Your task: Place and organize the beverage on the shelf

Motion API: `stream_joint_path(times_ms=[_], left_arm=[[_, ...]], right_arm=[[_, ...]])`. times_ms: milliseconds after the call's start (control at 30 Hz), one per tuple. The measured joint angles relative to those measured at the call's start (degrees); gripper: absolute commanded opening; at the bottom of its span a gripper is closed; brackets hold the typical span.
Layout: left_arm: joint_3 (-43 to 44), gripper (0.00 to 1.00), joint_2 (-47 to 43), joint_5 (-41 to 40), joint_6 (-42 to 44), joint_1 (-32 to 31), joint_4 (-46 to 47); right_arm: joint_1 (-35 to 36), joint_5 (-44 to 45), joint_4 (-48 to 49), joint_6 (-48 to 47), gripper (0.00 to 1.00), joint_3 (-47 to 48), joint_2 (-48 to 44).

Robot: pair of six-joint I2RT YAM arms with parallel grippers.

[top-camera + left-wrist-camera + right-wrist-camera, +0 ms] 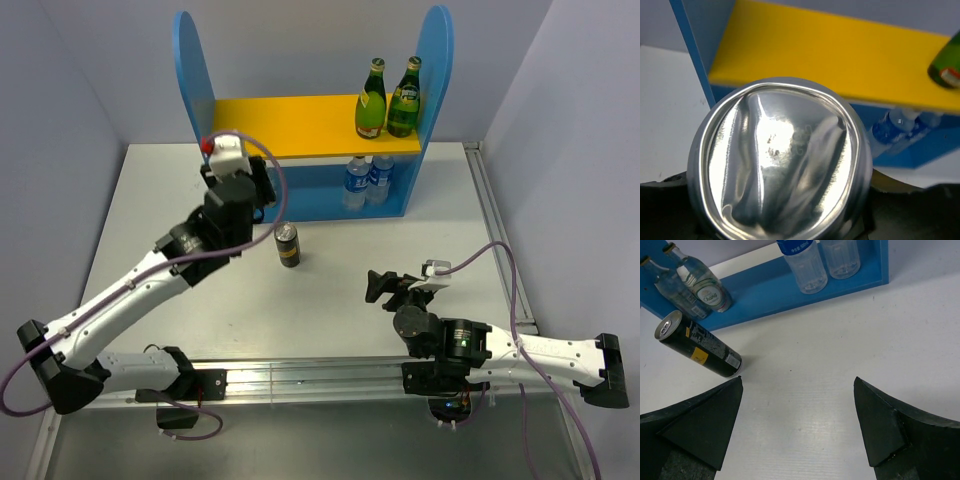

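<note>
The yellow board (pixel 290 120) lies open beside the blue side panel, so the robot's left gripper goes on carrying the can over the board until the can stands there.
The shelf (pixel 300 125) stands at the back of the table. Two green glass bottles (pixel 371 100) stand at the right end of its yellow upper board. Two water bottles (pixel 366 182) stand on the lower tier below them. My left gripper (pixel 252 195) is at the shelf's left front, shut on a can whose silver end (pixel 780 160) fills the left wrist view. A second dark can (pixel 288 245) stands on the table in front of the shelf and shows in the right wrist view (pixel 697 342). My right gripper (pixel 385 287) is open and empty, low over the table.
The right wrist view shows two clear bottles with green labels (pixel 700 287) on the left of the shelf's blue base. A rail (pixel 330 375) runs along the table's near edge. Grey walls close in both sides.
</note>
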Motion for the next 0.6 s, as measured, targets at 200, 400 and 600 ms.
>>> stream_joint_path(times_ms=[200, 400, 600], left_arm=[[17.05, 0.00, 10.97, 7.19, 7.65, 11.10, 0.11], [30.86, 0.00, 26.05, 15.82, 9.86, 21.09, -1.20], [39.74, 0.00, 36.52, 20.96, 10.45, 28.37, -4.70]], right_arm=[[0.00, 0.02, -0.04, 0.17, 0.98, 0.00, 0.00], [0.00, 0.02, -0.13, 0.28, 0.98, -0.04, -0.68], [0.00, 0.00, -0.24, 0.42, 0.98, -0.15, -2.10]])
